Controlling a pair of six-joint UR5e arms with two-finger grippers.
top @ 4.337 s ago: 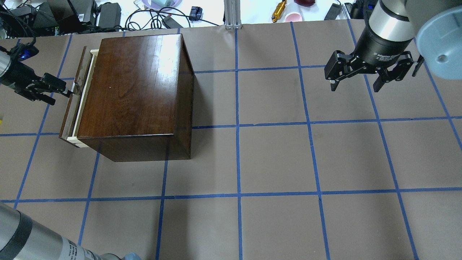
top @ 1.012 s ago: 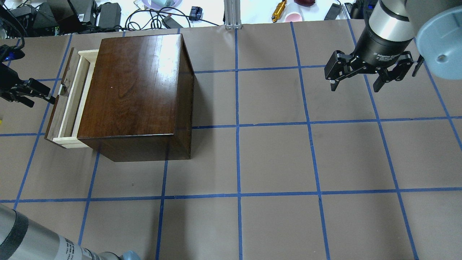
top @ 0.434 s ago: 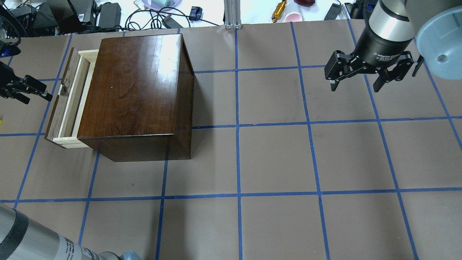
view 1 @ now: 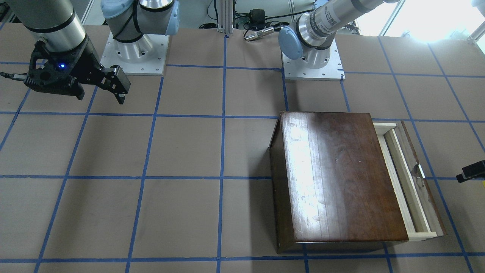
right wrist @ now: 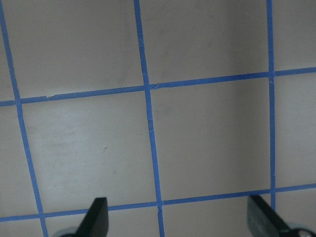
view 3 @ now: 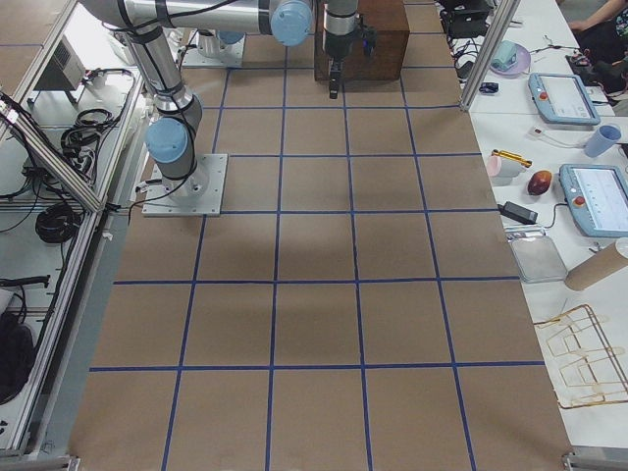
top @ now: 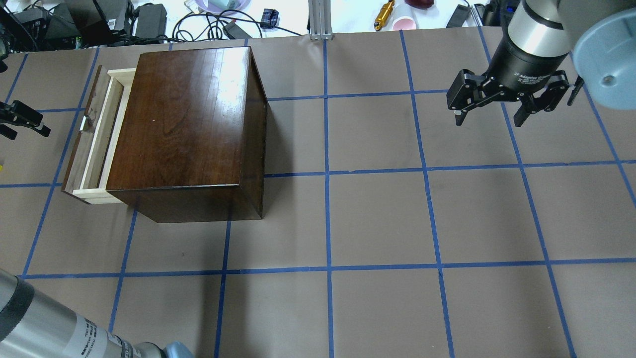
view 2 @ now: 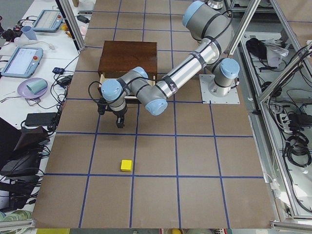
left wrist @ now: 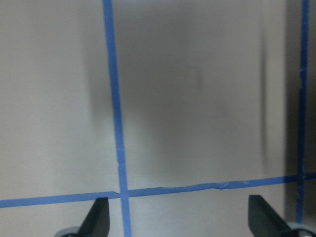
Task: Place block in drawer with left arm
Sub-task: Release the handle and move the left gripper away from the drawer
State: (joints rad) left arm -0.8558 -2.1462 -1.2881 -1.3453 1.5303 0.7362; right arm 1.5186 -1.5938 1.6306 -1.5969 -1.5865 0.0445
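My gripper will lower the yellow block (view 1: 483,184) where a clear pale gap (view 1: 398,182) shows between the box and the drawer front, so the block will fit down inside.
The yellow block (view 2: 126,165) lies on the table, seen whole only in the exterior left view, a grid square in front of my left gripper (view 2: 113,116). The drawer (top: 94,134) stands partly pulled out of the dark wooden box (top: 184,119), its metal pull (top: 85,122) facing left; it also shows in the front-facing view (view 1: 407,182). The left gripper (top: 27,124) is at the view's left edge, apart from the pull, open and empty, with bare table under its fingers (left wrist: 96,219). My right gripper (top: 489,118) hovers open and empty at the far right.
The box fills the table's far left part. Cables and power bricks (top: 149,17) and an aluminium post (top: 320,20) lie beyond the far edge. The left arm's forearm (top: 39,328) crosses the near left corner. Both arm bases (view 1: 132,49) (view 1: 312,57) stand at the robot's side.
The left gripper pulled the drawer from nearly shut to partly out, let go of the pull and drew back to the left. The right arm has not moved.
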